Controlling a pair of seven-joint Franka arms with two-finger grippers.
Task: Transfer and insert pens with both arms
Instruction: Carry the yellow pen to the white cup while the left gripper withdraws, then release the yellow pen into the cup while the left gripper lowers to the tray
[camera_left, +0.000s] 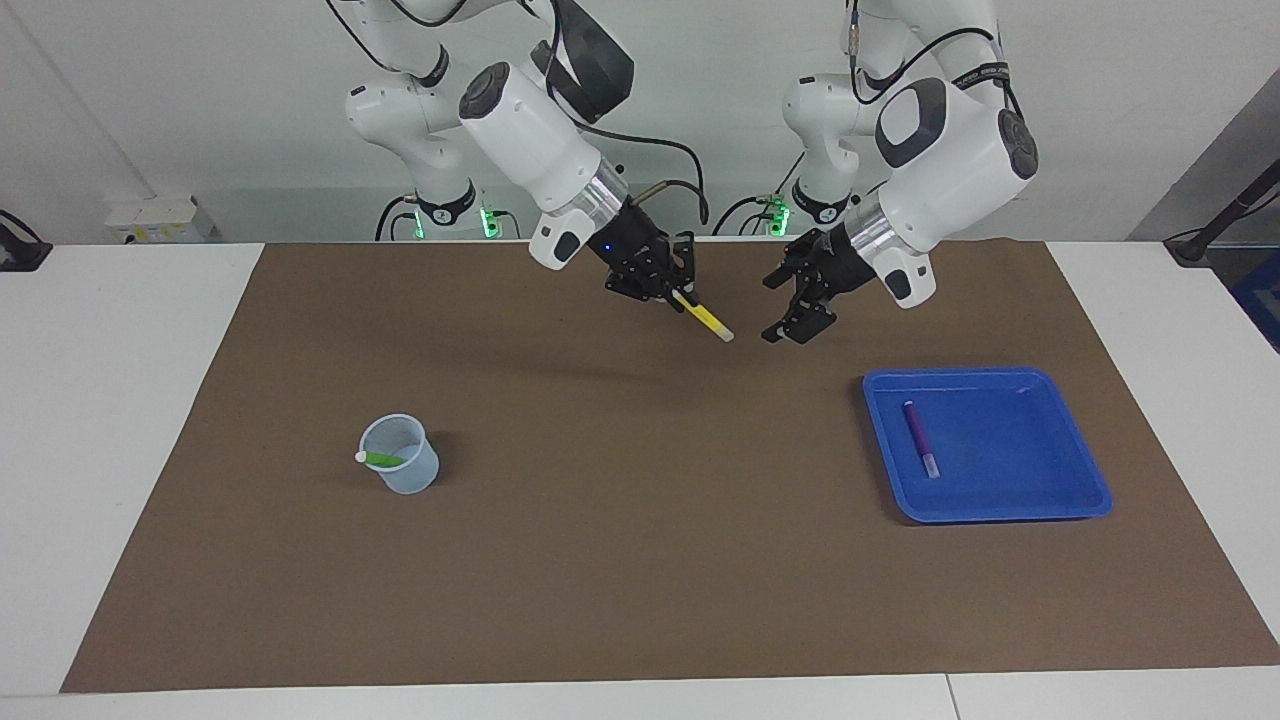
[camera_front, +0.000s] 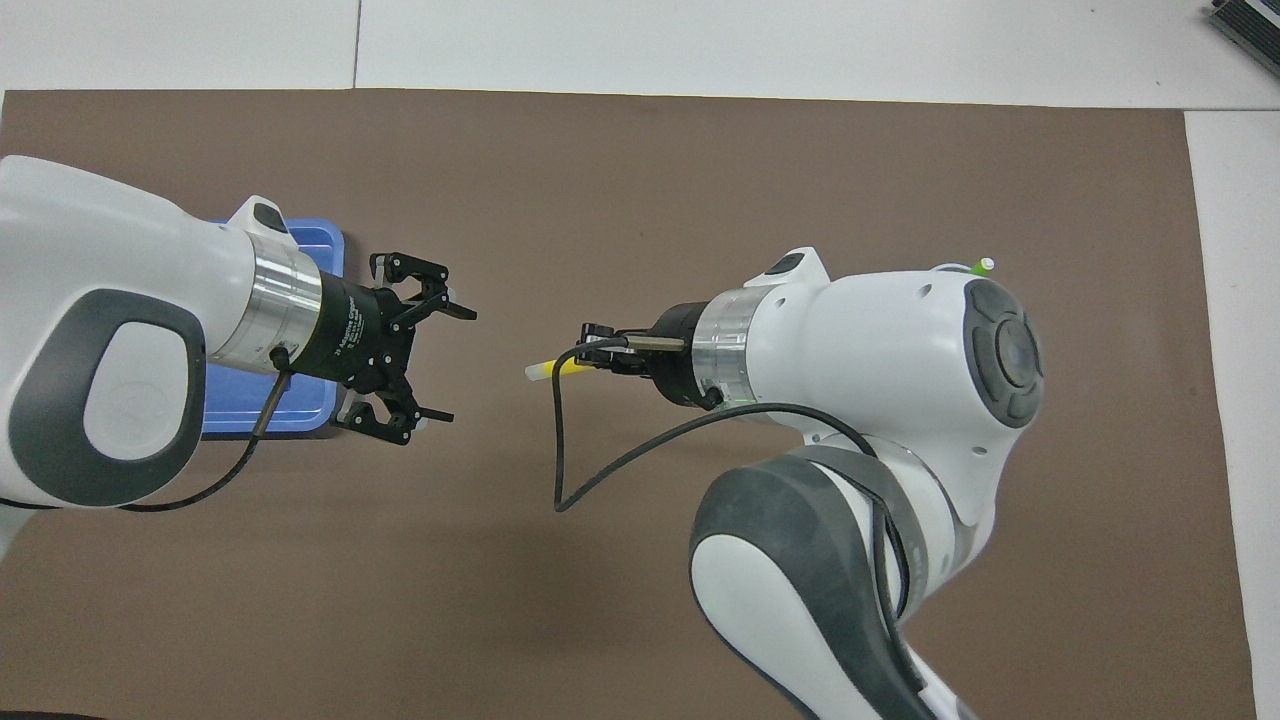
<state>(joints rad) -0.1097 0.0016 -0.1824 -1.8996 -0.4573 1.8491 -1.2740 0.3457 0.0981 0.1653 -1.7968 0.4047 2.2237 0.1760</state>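
The green pen's end (camera_front: 984, 266) sticks out past the clear cup's rim, so the purple pen will also lean and stick out when I put it in.
My right gripper (camera_left: 675, 292) (camera_front: 598, 356) is shut on the yellow pen (camera_left: 706, 318) (camera_front: 550, 369), which hangs over the brown mat with its pale cap end pointing at my left gripper. My left gripper (camera_left: 778, 310) (camera_front: 455, 365) hovers a short way off the pen's tip, open and with nothing in it. The purple pen (camera_left: 920, 438) lies in the blue tray (camera_left: 1010, 450) (camera_front: 305, 245). The green pen (camera_left: 380, 459) (camera_front: 978, 267) leans in the clear cup (camera_left: 405, 470). In the overhead view my arms hide the purple pen and most of the cup.
A brown mat (camera_left: 640, 560) covers most of the white table. The tray sits toward the left arm's end and the cup toward the right arm's end. A black cable (camera_front: 600, 470) loops under my right wrist.
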